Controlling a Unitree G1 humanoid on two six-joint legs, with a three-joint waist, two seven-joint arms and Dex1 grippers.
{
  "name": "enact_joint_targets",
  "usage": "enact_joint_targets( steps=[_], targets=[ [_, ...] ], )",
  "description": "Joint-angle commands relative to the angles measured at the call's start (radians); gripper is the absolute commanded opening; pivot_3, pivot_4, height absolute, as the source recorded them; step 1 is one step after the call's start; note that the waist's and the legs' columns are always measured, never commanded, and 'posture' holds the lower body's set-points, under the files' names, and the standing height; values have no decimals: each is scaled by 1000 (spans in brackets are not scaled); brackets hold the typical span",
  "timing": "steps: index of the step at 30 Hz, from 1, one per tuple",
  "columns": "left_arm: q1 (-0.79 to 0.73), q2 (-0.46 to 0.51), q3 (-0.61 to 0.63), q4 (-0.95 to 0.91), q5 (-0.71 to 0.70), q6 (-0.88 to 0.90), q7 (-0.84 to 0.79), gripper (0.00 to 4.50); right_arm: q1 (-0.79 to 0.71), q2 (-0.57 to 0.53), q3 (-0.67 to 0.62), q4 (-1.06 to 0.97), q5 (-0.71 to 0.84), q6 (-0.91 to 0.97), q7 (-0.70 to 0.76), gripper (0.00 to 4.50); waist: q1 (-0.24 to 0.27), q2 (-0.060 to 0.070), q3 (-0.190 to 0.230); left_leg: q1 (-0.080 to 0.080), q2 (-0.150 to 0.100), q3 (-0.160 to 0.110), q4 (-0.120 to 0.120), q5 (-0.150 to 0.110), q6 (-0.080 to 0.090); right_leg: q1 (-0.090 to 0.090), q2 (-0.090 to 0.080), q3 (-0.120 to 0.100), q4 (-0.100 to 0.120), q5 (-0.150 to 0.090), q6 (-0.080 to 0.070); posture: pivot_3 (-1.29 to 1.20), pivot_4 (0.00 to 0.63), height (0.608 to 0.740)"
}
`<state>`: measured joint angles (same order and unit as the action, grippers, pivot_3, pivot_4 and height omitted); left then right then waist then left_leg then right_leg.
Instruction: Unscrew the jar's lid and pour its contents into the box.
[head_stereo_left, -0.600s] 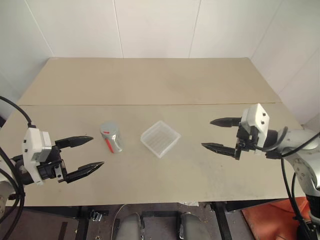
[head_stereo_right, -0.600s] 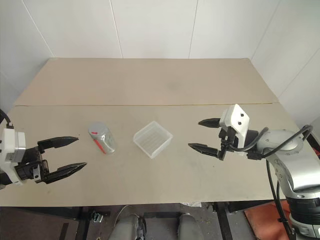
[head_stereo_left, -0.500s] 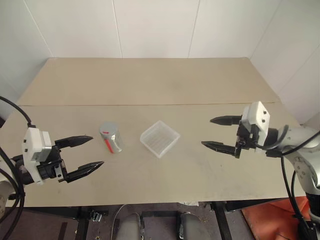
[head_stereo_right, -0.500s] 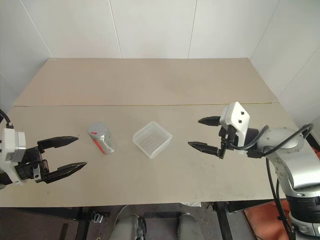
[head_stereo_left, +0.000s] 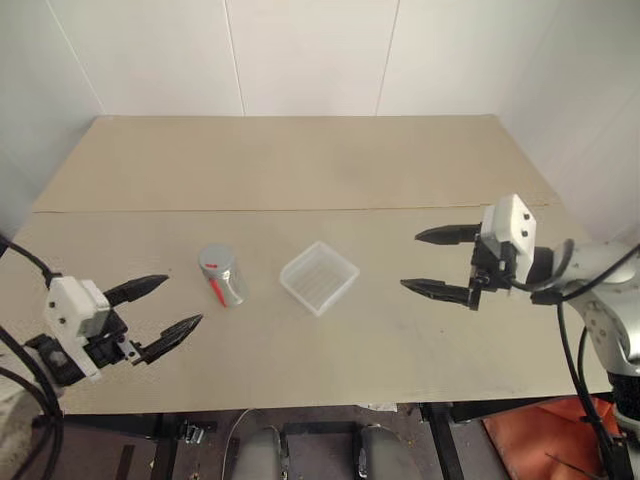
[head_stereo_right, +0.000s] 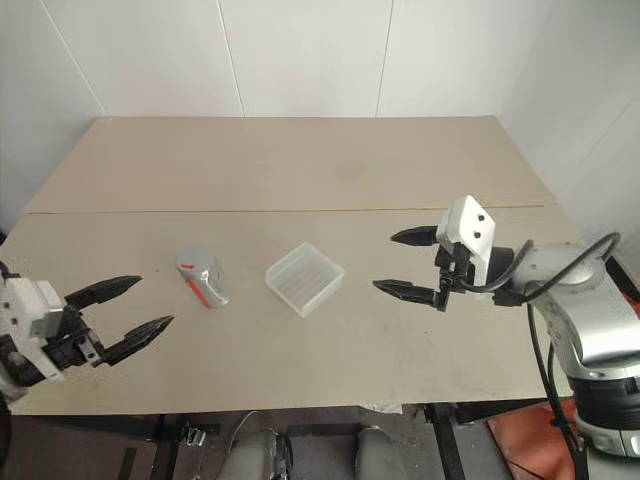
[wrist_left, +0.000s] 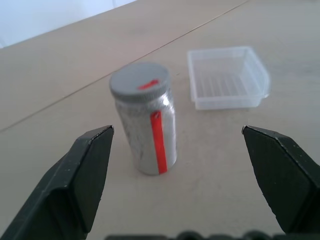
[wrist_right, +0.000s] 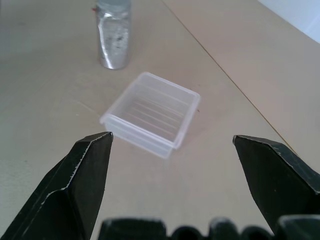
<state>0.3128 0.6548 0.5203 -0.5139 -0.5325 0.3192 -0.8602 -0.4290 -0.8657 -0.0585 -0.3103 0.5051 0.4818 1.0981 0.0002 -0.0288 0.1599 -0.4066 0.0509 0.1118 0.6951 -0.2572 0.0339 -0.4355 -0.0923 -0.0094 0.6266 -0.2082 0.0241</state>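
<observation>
The jar stands upright ahead of the left gripper's wide-open fingers, so the robot should keep moving them in until they close around the jar's body below its lid.
The jar stands upright on the table, left of centre, a greyish cylinder with a red stripe down its side. Its grey lid with a small red mark sits screwed on top. Right of the jar lies the box, a shallow clear tray with a ribbed bottom, nothing visible inside it. My left gripper hangs open near the table's front left, pointing toward the jar with a gap between. My right gripper stands open to the right of the box, aimed at it, holding nothing.
The beige table has a seam running across its middle. White walls rise behind the far edge. The table's front edge lies just below the left gripper.
My left gripper has sunk and drawn back toward the table's front left corner. The right gripper has shifted slightly toward the box. Jar and box have stayed in place.
</observation>
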Motion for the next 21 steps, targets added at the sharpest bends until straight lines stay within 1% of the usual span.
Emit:
enact_joint_targets(
  steps=[1, 2, 5, 8, 21],
  targets=[
    [3, -56, -49, -21, 45, -26, 83, 4453, -37, 19, 19, 4, -11, -49, 19, 4500, 2, 0, 0, 0, 0, 0, 0, 0, 0, 0, 0, 0, 0, 0, 0, 0, 150, 740],
    [3, -75, -53, -15, 40, -32, 94, 4453, -42, 27, 28, -2, -13, -47, 16, 4500, 2, 0, 0, 0, 0, 0, 0, 0, 0, 0, 0, 0, 0, 0, 0, 0, 150, 740],
    [-35, -173, -134, -1, 128, -74, 217, 4453, -62, 37, 35, -8, -7, -58, 30, 4500, 4, 0, 0, 0, 0, -1, 0, 0, 0, 0, 0, 0, 0, 0, 0, 0, 150, 740],
    [-71, -232, -192, 31, 180, -107, 276, 4453, -69, 42, 40, -10, -17, -72, 30, 4500, 9, 0, 0, 0, -1, -1, 1, 0, 0, 1, 0, 0, 0, 0, 0, 0, 150, 740],
    [-179, -266, -265, 191, 244, -245, 310, 4453, -49, 51, 24, -93, -12, -61, -4, 4500, 9, 0, 0, 0, 0, -2, 0, 0, 0, 1, 0, 0, 0, 0, 0, 0, 150, 740]
  ],
)
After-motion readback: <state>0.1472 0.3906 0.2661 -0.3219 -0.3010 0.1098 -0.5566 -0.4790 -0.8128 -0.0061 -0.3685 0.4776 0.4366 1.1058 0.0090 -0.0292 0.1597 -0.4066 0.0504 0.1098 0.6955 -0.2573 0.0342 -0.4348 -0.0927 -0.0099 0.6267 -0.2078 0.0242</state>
